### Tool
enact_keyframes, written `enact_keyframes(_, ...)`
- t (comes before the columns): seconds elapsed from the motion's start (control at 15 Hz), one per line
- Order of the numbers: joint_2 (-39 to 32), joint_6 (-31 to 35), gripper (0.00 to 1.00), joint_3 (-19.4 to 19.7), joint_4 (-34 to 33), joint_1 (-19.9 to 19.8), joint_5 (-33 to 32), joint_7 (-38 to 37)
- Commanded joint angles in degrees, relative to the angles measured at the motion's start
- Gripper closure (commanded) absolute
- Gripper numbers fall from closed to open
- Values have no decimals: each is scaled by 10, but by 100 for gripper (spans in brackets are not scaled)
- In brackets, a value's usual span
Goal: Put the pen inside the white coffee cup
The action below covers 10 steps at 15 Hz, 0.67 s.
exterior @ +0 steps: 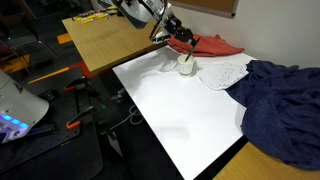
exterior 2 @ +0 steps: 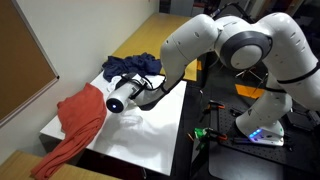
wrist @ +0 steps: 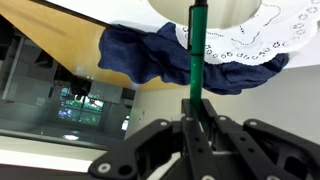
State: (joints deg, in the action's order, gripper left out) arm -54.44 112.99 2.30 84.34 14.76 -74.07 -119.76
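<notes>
The dark green pen's tip [exterior: 188,56] is pointing into the white coffee cup's opening [exterior: 185,61]. My gripper should go on going down until the pen's tip is inside, before it lets go.
In the wrist view my gripper [wrist: 196,108] is shut on the dark green pen [wrist: 197,50], which points straight out toward the white coffee cup [wrist: 205,9] at the top edge; the pen's tip reaches the cup's rim. In an exterior view the cup [exterior: 186,66] stands on the white table near the red cloth, with my gripper [exterior: 183,46] just above it. In an exterior view the gripper [exterior 2: 128,97] hides the cup.
A red cloth [exterior: 215,45] lies behind the cup, a white lace doily [exterior: 222,72] beside it and a dark blue cloth [exterior: 280,100] further along. A wooden table [exterior: 110,40] adjoins the white table [exterior: 180,115]. A cluttered black cart [exterior: 40,120] stands beside it.
</notes>
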Motion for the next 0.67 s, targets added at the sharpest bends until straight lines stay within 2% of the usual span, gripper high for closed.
enact_keyframes(0.0, -28, -15, 97, -6, -33, -4, -1, 5)
enact_keyframes(0.6, -75, -19, 97, -3, -66, -1, 3, 12)
